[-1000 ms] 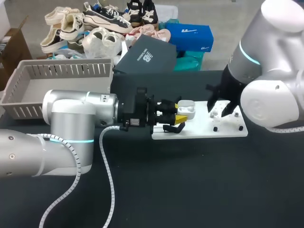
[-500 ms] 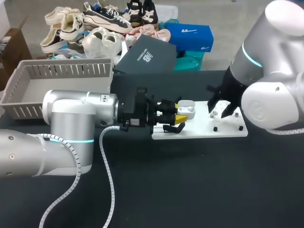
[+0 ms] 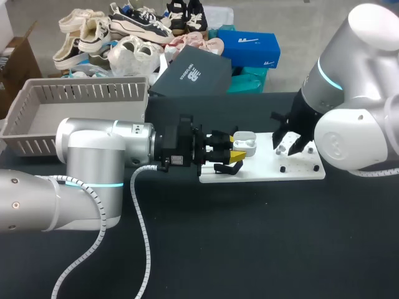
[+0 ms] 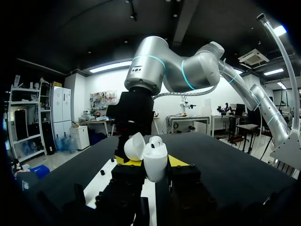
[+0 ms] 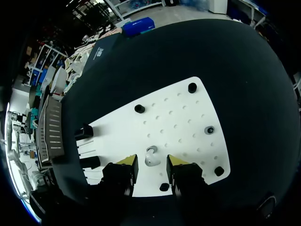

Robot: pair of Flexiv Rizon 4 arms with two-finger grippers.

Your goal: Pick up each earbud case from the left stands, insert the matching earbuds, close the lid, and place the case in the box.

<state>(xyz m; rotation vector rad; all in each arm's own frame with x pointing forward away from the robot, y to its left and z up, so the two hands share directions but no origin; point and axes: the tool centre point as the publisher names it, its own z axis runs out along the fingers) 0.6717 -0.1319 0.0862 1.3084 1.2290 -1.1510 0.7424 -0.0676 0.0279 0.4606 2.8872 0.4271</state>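
Observation:
My gripper will uncover a hidden peg when it lifts the white earbud [image 5: 152, 157], because an empty peg [image 5: 209, 130] is in the earbud's row on the board.
A white earbud case [image 3: 245, 145] with its lid up sits between the fingers of my left gripper [image 3: 235, 148], which is shut on it over the left end of the white board [image 3: 268, 169]. In the left wrist view the case [image 4: 155, 162] stands upright in my left gripper [image 4: 153, 175], its lid [image 4: 133, 145] tipped back and one earbud [image 4: 155, 140] showing at its mouth. My right gripper [image 5: 151, 163] hangs low over the board [image 5: 178, 117], open, with a white earbud [image 5: 151, 157] lying between its yellow tips and a gap on each side. In the head view my right gripper [image 3: 288, 145] is at the board's right part.
Black pegs [image 5: 139, 108] dot the board, and two black stands [image 5: 85, 132] sit at its left end. A grey slatted basket [image 3: 25, 121] stands at the table's far left. The black tabletop [image 3: 262, 243] in front of the board is bare.
My right gripper's fingers have drawn a little closer together around the earbud, and that arm has shifted slightly. The left arm and the case have not moved.

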